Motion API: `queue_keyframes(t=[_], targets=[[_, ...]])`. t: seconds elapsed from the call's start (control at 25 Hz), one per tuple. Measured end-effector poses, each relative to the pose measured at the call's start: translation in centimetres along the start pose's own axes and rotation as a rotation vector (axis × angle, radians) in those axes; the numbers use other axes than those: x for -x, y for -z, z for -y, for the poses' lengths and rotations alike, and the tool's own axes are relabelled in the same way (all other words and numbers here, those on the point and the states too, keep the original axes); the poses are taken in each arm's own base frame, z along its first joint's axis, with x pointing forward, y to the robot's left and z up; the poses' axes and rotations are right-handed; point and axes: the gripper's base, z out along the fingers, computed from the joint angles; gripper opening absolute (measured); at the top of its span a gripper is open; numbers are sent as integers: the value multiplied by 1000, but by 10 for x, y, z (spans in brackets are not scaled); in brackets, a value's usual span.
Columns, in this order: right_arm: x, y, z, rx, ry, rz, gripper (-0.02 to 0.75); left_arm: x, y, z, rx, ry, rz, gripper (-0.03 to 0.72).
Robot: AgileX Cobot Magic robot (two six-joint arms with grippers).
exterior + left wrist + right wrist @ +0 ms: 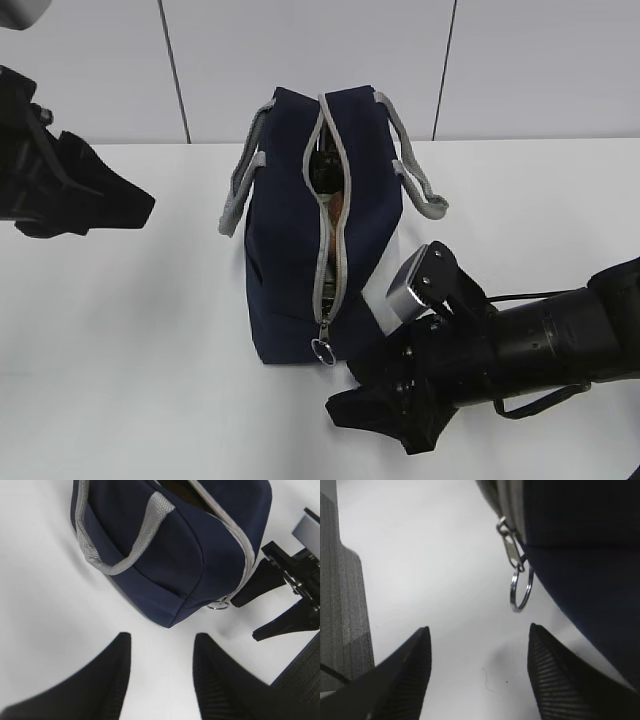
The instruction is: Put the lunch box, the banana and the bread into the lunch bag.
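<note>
The zipper's gap should close all the way when the robot pulls the metal ring pull [323,351] to the zipper's far end, because the slider [324,329] sits at the gap's near end.
The navy lunch bag [290,260] stands on the white table, its grey zipper open along the top. A scrap of orange-brown shows in the gap [336,206]; I cannot tell what it is. The lunch box, banana and bread are otherwise hidden. The metal ring pull [322,350] hangs at the bag's near end, and also shows in the right wrist view [520,592] and the left wrist view [218,605]. My right gripper [345,388] [479,632] is open and empty just short of the ring. My left gripper [140,205] [161,640] is open and empty, left of the bag [190,555].
Two grey webbing handles [240,175] [420,180] droop over the bag's sides. A white wall with dark seams rises behind the table [120,330]. The right gripper [280,600] shows in the left wrist view beside the bag's end.
</note>
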Motion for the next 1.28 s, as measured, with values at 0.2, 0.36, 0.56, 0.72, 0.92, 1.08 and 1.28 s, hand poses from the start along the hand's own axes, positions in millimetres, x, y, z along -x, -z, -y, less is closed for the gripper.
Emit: queue_keyframes(t=[0.2,0.36,0.56,0.72,0.92,1.08,1.28], targets=[[0,-7,8,0,21,4,451,0,0,0,1,-1,-2,297],[5,-11,14,2,32,21,451,0,0,0,2,-4,-3,293],[12,-12,18,0,46,41,445,-1,0,-1,11,-14,-6,290],[14,-13,16,23,47,63,366,-1,0,-2,19,-26,-11,290],[13,-13,14,45,64,59,323,-1,0,-2,20,-28,-12,290],[12,-15,16,41,45,63,320,-1,0,-2,20,-28,-12,290],[10,-17,19,35,38,54,262,-1,0,-2,20,-29,-13,290]])
